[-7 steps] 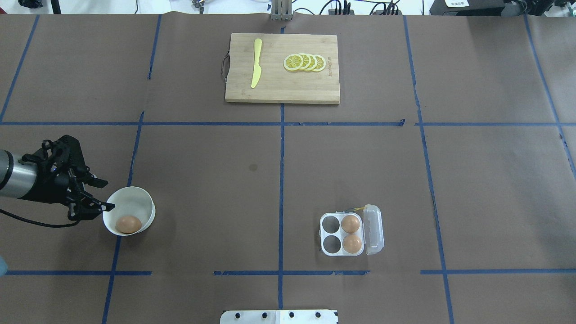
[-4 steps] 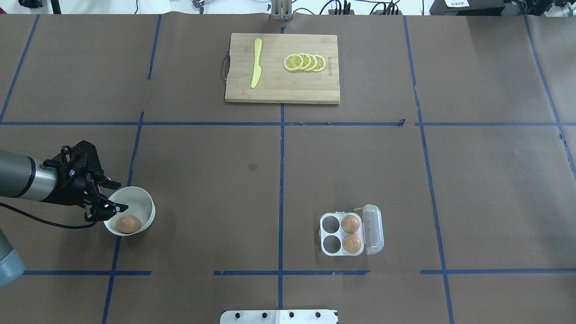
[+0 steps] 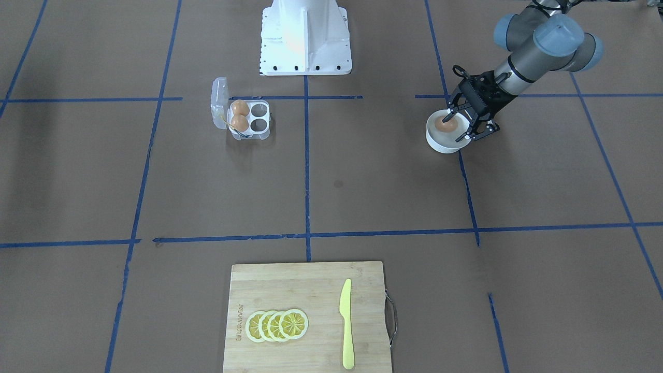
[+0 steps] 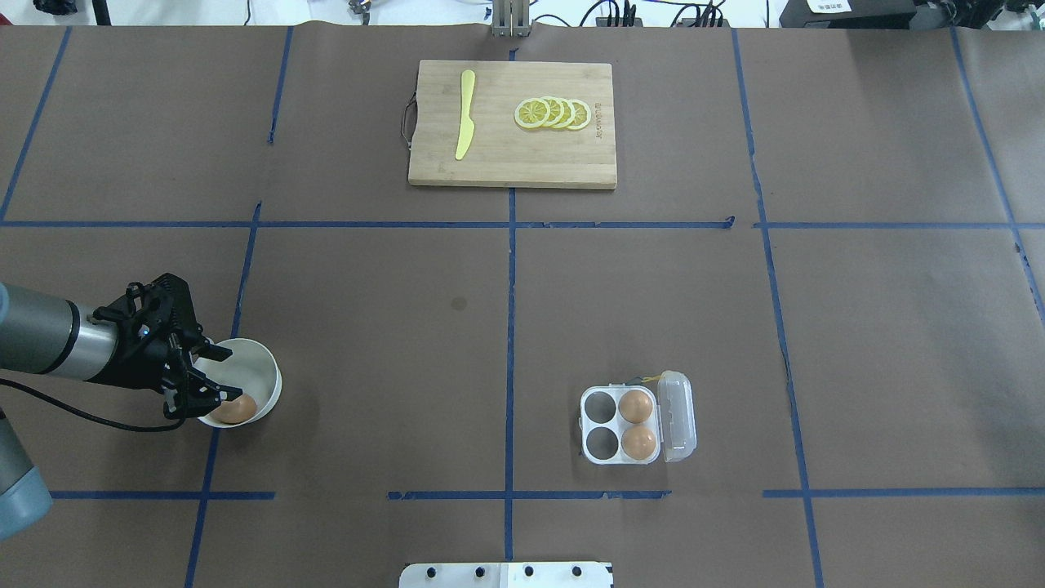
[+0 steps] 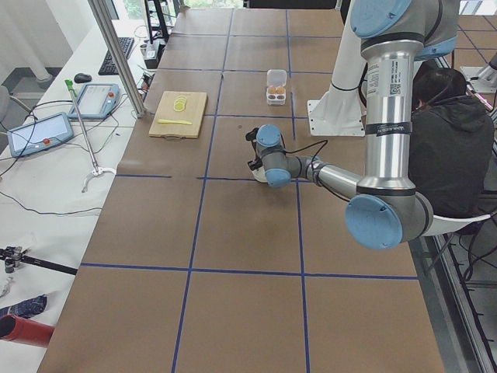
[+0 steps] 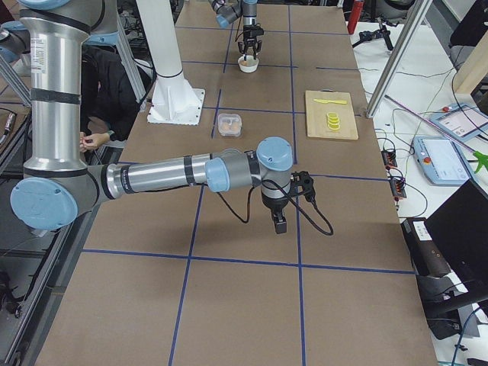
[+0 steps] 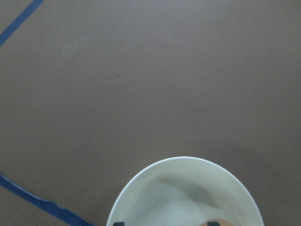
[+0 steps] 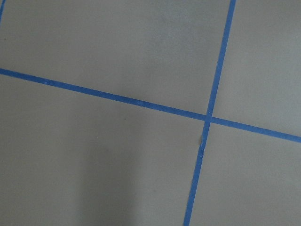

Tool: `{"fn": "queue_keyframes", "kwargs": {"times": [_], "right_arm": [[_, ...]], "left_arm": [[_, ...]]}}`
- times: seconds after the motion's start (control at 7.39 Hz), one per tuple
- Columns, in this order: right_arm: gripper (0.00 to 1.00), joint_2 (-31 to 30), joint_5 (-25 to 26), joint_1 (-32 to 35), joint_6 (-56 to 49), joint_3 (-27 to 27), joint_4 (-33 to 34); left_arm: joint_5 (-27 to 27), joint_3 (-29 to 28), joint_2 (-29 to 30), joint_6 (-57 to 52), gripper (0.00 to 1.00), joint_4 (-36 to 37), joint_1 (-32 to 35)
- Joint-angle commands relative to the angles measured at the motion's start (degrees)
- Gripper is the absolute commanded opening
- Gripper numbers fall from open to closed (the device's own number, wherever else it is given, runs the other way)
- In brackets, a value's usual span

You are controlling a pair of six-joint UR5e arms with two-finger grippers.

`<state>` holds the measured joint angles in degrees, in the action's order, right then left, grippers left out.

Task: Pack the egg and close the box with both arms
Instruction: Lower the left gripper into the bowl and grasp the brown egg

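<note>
The bowl's white bottom (image 3: 450,136) is visible around the single brown egg, so the white bowl (image 3: 442,145) should be empty when the robot lifts that egg out.
A brown egg (image 4: 237,408) lies in a round white bowl (image 4: 265,363) at the near left of the table. My left gripper (image 4: 217,375) is partly open and reaches into the bowl, its fingers spread just behind the egg and close to it. In the front-facing view the left gripper (image 3: 459,127) sits over the bowl (image 3: 440,144) beside the egg (image 3: 444,125). The clear box (image 4: 600,425) stands open with its lid (image 4: 678,416) folded to the right; two brown eggs fill its right cells, the left cells are empty. My right gripper (image 6: 279,223) hangs above bare table; I cannot tell whether it is open.
A wooden cutting board (image 4: 513,163) with lemon slices (image 4: 553,113) and a yellow knife (image 4: 465,114) lies at the far middle. The white pedestal base (image 3: 305,36) stands at my edge of the table. Blue tape lines cross the brown table cover.
My left gripper has moved right and down, from beside the bowl's left rim to inside the bowl next to the egg. The egg, bowl and box have not moved.
</note>
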<state>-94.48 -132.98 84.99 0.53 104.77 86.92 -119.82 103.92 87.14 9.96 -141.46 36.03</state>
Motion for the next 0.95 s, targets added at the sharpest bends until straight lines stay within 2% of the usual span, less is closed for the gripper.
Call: {"fn": "queue_keyframes", "kwargs": {"times": [0.0,0.81], "right_arm": [[1.00,0.00,0.01,0.00,0.00,0.00,0.09],[1.00,0.00,0.00,0.00,0.09,-0.44,0.00]], "left_arm": [[-0.07,-0.03,-0.13,-0.03,0.66,-0.13,-0.87],[0.11,-0.74,-0.92,0.15,0.65,-0.30,-2.54]]}}
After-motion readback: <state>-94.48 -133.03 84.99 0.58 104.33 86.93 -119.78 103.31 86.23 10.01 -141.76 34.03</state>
